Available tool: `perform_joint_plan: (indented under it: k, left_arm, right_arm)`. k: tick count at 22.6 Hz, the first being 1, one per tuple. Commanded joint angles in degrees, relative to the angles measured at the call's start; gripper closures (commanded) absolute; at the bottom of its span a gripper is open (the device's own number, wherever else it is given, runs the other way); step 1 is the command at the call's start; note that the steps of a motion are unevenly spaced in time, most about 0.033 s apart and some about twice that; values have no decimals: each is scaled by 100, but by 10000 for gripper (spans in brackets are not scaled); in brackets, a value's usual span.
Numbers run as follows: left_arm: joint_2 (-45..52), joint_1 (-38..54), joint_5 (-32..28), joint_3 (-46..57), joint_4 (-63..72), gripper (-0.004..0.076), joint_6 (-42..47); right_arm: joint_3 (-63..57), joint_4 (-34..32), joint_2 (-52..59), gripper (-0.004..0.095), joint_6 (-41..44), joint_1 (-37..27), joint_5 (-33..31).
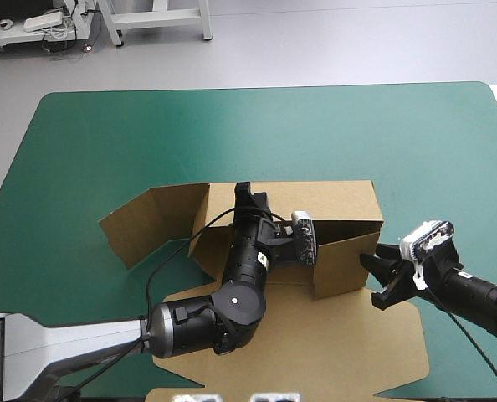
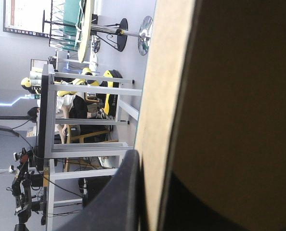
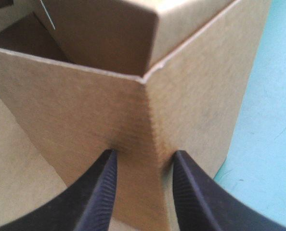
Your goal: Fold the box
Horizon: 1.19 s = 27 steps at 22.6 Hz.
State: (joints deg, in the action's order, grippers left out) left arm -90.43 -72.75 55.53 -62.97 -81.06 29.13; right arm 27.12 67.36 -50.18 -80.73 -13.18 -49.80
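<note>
My fingers are at the box's end flap, and the brown box [image 1: 336, 199] should tip back and open upward when I carry the flap toward the far edge, because its opening [image 1: 340, 230] faces the lid panel.
The brown box [image 1: 336, 203] stands at mid-table with its walls raised and a side flap [image 1: 148, 219] splayed out to the left. Its lid panel [image 1: 332, 335] lies flat toward the near edge. My left gripper [image 1: 247, 198] reaches into the box from the near side. In the left wrist view my left gripper [image 2: 152, 168] is shut on the box's top panel [image 2: 162, 96], one black finger on each face. My right gripper [image 1: 386, 280] stands open at the box's near right corner. Its fingers [image 3: 99, 192] straddle that corner [image 3: 148, 125], touching or nearly touching the board.
The teal-green cover [image 1: 232, 126] stretches from the box to the far edge. A strip of cover [image 1: 466, 209] lies right of the box. The left arm crosses the flat lid panel.
</note>
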Motion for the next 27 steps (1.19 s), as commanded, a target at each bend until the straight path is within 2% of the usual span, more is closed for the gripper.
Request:
perform_joint_plan:
  k: [1,5,8,10,13,14,16,18,19,21,23,24,26,27]
  left_arm:
    - [161,-46,-569,-100,58,733,197]
    - [161,-46,-534,-100,58,733,197]
    - [161,-46,-534,-100,58,733,197]
    - [161,-46,-534,-100,58,733,197]
    - [161,-46,-589,-100,58,733,197]
    - [161,-46,-600,-100,58,733,197]
    - [161,-46,-588,-100,58,733,84]
    - [161,-46,-588,-100,48,733,-20]
    - [161,-46,-588,-100,48,733,-20]
    - [161,-46,-588,-100,48,732,-20]
    - [161,-46,-588,-100,48,733,-20]
    - [161,-46,-588,-100,48,733,-20]
    - [161,-46,-588,-100,11,733,-20]
    - [161,-46,-588,-100,11,733,-20]
  right_arm:
    - [124,713,33,557,-149,-9,-49]
    - [124,697,33,555,25,-9,-623]
    - [124,575,33,537,37,-9,-220]
    - [124,589,33,482,37,-9,193]
    - [124,635,-182,358,78,-9,186]
    - [124,639,-269,347,78,-9,186]
    - [124,909,-565,344,-76,-9,211]
    - [124,1742,-1017,350,-718,-9,200]
    - [124,2025,-1136,375,-861,-9,200]
    - [124,2382,-1342,520,-1099,-9,284]
    - [124,2338,-1470,726,-1175,-9,299]
    - [124,2283,-1497,799,-1177,-9,283]
    - [124,2174,-1497,900,-1189,-9,256]
    - [124,2130,-1497,917,-1189,-9,255]
